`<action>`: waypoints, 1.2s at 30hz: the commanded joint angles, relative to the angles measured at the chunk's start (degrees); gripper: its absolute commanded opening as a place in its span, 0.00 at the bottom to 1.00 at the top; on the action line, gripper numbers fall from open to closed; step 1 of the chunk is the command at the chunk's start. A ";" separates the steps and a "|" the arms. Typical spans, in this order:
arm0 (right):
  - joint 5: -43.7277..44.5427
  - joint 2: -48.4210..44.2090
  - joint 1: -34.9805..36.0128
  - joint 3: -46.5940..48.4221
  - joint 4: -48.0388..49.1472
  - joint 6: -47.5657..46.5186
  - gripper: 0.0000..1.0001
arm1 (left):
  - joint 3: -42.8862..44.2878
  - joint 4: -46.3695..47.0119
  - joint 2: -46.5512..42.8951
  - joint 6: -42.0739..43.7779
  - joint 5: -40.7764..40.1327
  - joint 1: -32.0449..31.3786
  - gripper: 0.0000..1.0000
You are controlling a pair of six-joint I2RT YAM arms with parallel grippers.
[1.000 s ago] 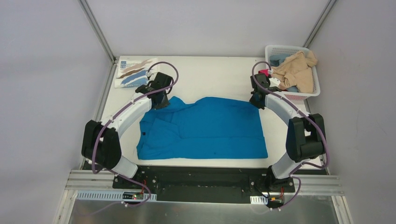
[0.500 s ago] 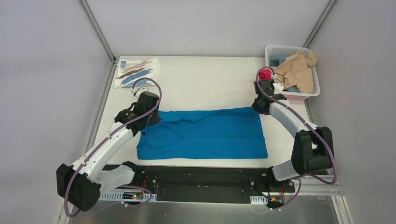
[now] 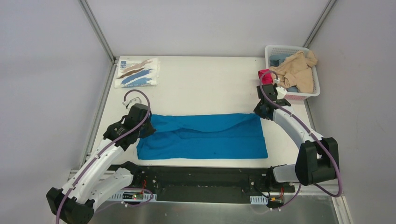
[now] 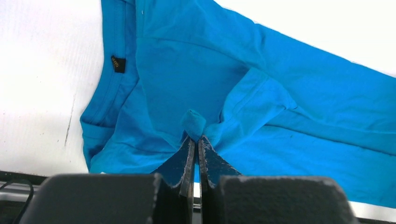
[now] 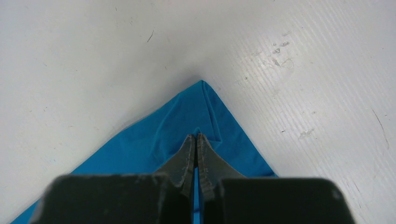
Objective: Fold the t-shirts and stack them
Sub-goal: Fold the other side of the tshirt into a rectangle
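Observation:
I should keep pulling my left gripper's pinch toward the t-shirt's near edge (image 3: 153, 157) and let go there, as the blue t-shirt's far edge (image 3: 201, 116) is straight between both grippers.
The bright blue t-shirt (image 3: 205, 135) lies across the table's near middle, its far edge folded over toward me. My left gripper (image 3: 145, 127) is shut on a bunched pinch of the shirt's left far edge, seen in the left wrist view (image 4: 195, 135) beside the collar and its black tag (image 4: 118, 64). My right gripper (image 3: 261, 112) is shut on the shirt's far right corner (image 5: 201, 107), held just above the table (image 5: 303, 70). The folded white shirt with brown and blue brushstrokes (image 3: 137, 72) lies at the far left corner.
A white mesh basket (image 3: 312, 92) at the far right holds a beige shirt (image 3: 295, 70), with pale-blue and pink cloth beside it. Metal frame posts rise at the far corners. A black rail runs along the near edge.
Both grippers have pulled the blue shirt's far edge toward me, folding it over; the shirt is now a narrower band. Both arms have drawn back from the far side.

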 commanded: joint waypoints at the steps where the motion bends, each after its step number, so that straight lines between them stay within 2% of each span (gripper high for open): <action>1: 1.57 -3.01 0.11 0.40 -2.59 0.81 0.00 | -0.03 -4.86 -4.20 -2.58 -0.98 -0.42 0.00; 16: 1.92 -3.51 0.13 -3.05 -3.27 1.40 0.00 | -3.40 -8.03 -4.32 -7.54 0.76 -0.42 0.00; 26: 1.11 -1.82 0.13 -5.89 -2.85 2.81 0.00 | -7.26 -9.06 -2.79 -11.94 -2.12 -0.42 0.00; 31: 4.40 -0.02 0.09 -7.06 -3.58 3.89 0.02 | -8.29 -9.17 -2.42 -12.82 -2.55 -0.42 0.00; 35: 3.79 0.47 0.10 -6.40 -4.21 4.07 0.11 | -8.57 -9.28 -2.18 -13.34 -2.13 -0.46 0.10; 36: 3.69 0.28 0.14 -6.01 -4.77 4.33 0.16 | -8.36 -9.36 -2.29 -13.25 -1.66 -0.42 0.17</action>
